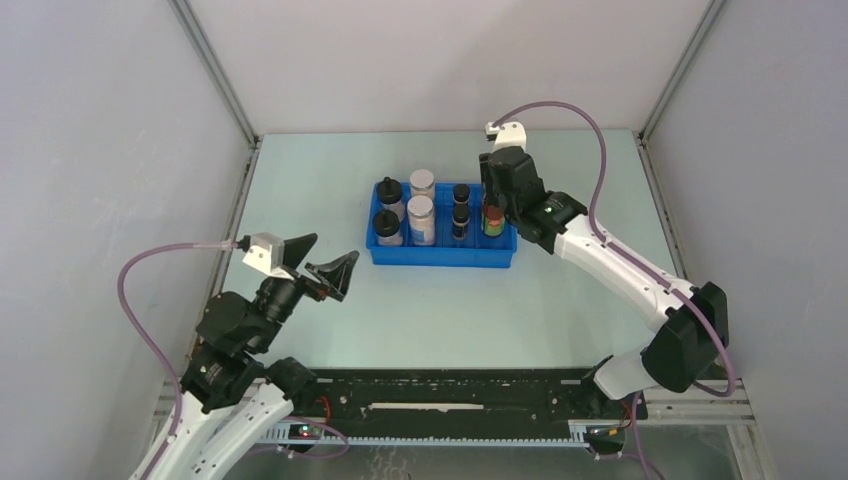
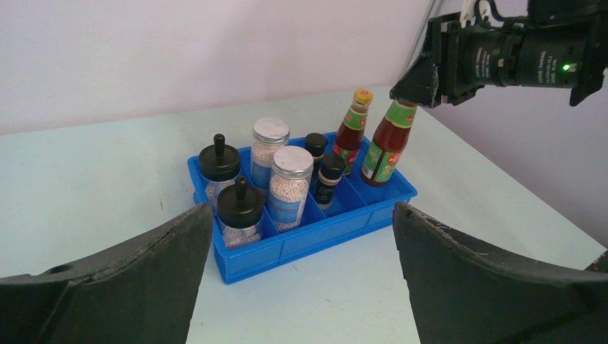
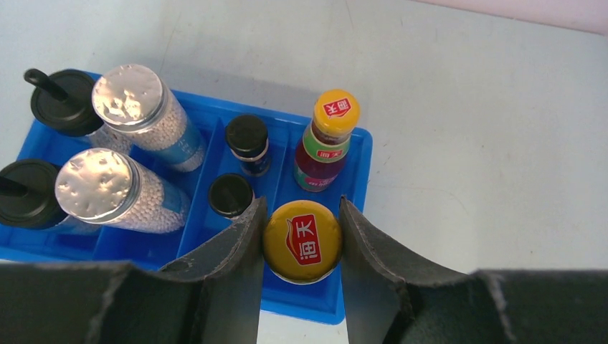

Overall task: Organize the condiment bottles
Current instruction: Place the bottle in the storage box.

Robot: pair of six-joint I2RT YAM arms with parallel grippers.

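Observation:
The held bottle (image 1: 493, 222) hangs upright over the tray's end section's free near half (image 1: 492, 240), so the robot's right gripper should carry on lowering it until the bottle's base stands on the blue tray's bottom.
The blue tray (image 1: 440, 260) holds seven of the eight bottles. Two black knob-capped bottles (image 2: 239, 208) stand at its left end. Then come two clear blue-labelled ones (image 2: 290, 183) and two short dark ones (image 2: 330, 179). My right gripper (image 3: 301, 204) is shut on the yellow cap (image 3: 302, 241) of a red-green-labelled bottle (image 2: 387, 143) held just above the right-end compartment. The second such bottle (image 3: 326, 140) stands just behind it. My left gripper (image 1: 336, 246) is open and empty, high above the table to the tray's near left.
Grey walls close in the table on the left, back and right. Bare table (image 1: 560, 300) lies around the tray. A black rail (image 1: 450, 400) runs along the near edge between the arm bases.

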